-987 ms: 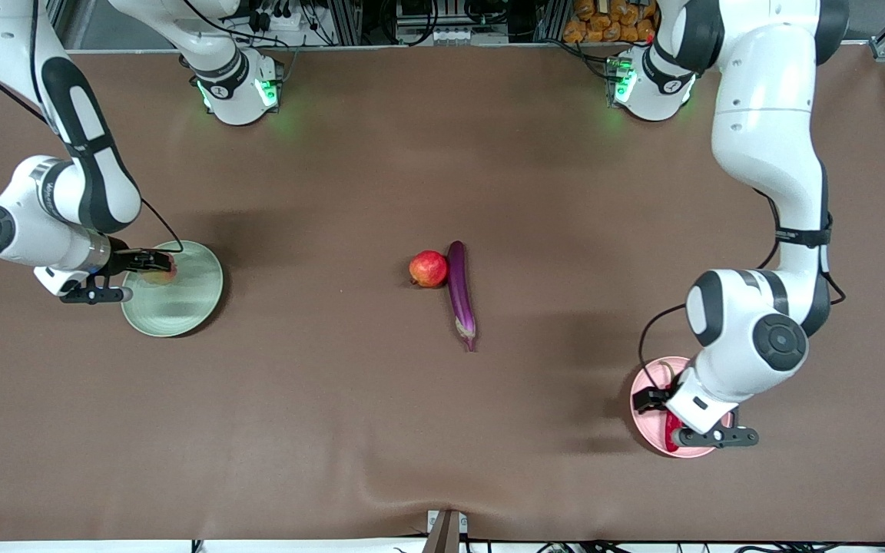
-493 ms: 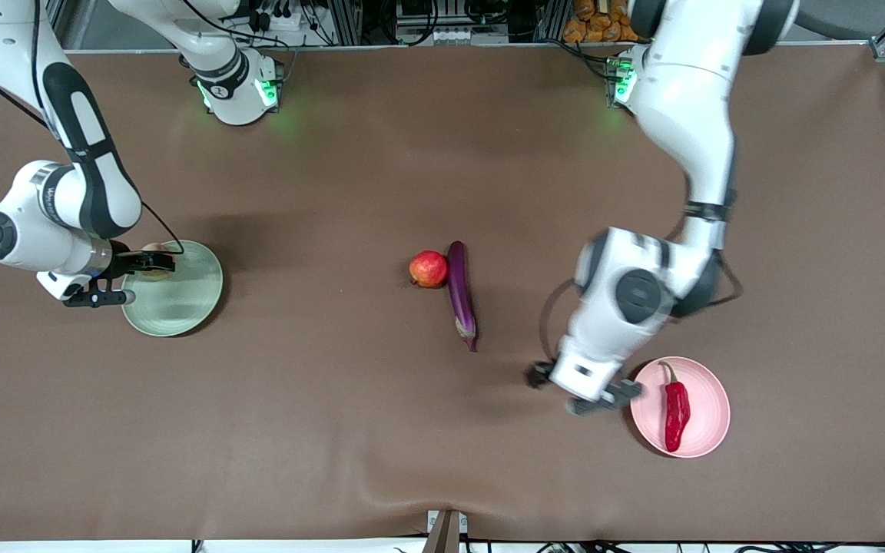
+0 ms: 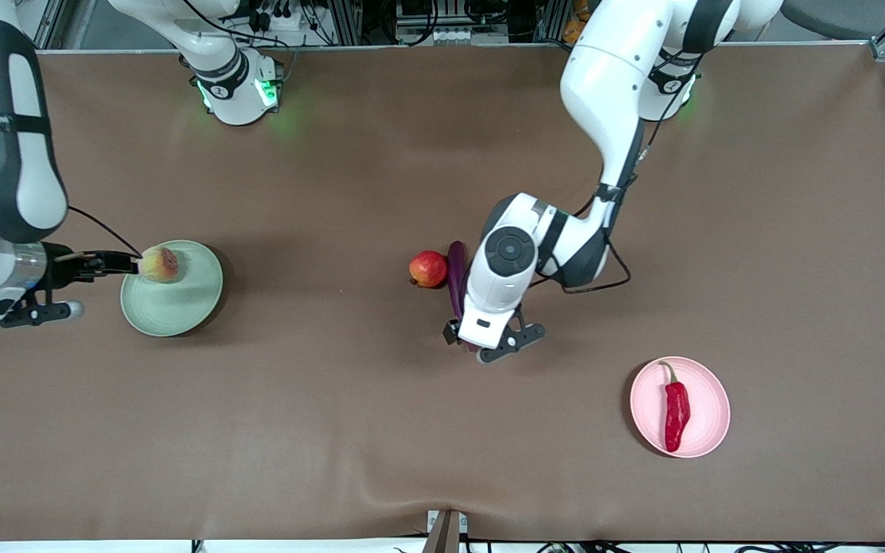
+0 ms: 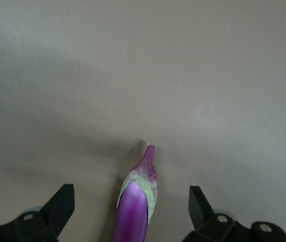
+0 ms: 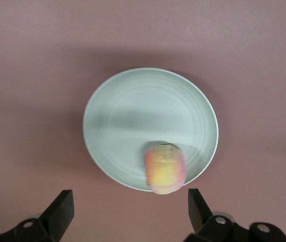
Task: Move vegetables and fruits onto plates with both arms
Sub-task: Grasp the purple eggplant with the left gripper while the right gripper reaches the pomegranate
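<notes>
The purple eggplant looks longer than the pink plate. Its ends will stick out past the plate's rim when I lower it beside the red chili.
The purple eggplant lies mid-table beside the red apple-like fruit. My left gripper is open and low over the eggplant's stem end. In the left wrist view the eggplant lies between the spread fingers of the gripper, untouched. The peach sits on the pale green plate, near its rim. My right gripper is open and empty just outside that rim. The right wrist view shows the peach, the plate and the gripper. The red chili lies on the pink plate.
The brown table cloth is bare between the plates apart from the apple and the eggplant. The arms' green-lit bases stand along the table's edge farthest from the front camera.
My left arm left the chili on the pink plate and swung to the eggplant's stem end. My right gripper let go of the peach and drew back off the green plate.
</notes>
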Controlling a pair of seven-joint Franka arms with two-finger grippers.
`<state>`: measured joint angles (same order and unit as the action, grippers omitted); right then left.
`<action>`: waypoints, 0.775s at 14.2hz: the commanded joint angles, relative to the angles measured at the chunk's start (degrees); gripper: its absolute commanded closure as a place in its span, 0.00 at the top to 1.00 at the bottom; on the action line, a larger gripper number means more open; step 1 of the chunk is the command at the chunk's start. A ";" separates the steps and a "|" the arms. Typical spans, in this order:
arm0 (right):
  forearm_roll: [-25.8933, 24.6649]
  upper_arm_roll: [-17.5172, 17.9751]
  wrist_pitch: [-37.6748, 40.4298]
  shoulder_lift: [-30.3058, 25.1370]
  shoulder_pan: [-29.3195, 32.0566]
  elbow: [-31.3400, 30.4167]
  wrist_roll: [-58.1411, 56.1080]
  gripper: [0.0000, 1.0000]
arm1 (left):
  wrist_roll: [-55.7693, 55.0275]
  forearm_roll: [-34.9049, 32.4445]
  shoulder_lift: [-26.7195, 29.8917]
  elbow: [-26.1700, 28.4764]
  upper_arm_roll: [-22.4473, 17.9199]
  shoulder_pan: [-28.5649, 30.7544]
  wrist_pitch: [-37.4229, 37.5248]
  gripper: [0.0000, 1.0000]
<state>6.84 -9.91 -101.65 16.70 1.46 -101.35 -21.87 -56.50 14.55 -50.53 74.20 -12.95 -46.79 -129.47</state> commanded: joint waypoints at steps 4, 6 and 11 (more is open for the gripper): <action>8.44 0.24 15.59 -0.08 -2.25 12.22 8.50 1.00 | -4.49 -1.10 -2.73 0.07 -0.24 -3.92 -1.40 1.00; 15.37 0.15 21.91 -0.61 -2.34 14.24 8.86 1.00 | -5.37 -1.10 -3.26 0.25 -0.23 -4.71 -1.31 1.00; 17.95 2.95 25.02 -3.51 -6.91 16.96 21.73 1.00 | -5.19 -1.10 -3.53 0.42 0.46 -5.51 0.52 0.00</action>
<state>23.92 -8.76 -77.12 14.75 -3.74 -85.13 -7.77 -60.66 14.55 -54.24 74.40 -12.76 -51.79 -130.04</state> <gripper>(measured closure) 0.000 0.115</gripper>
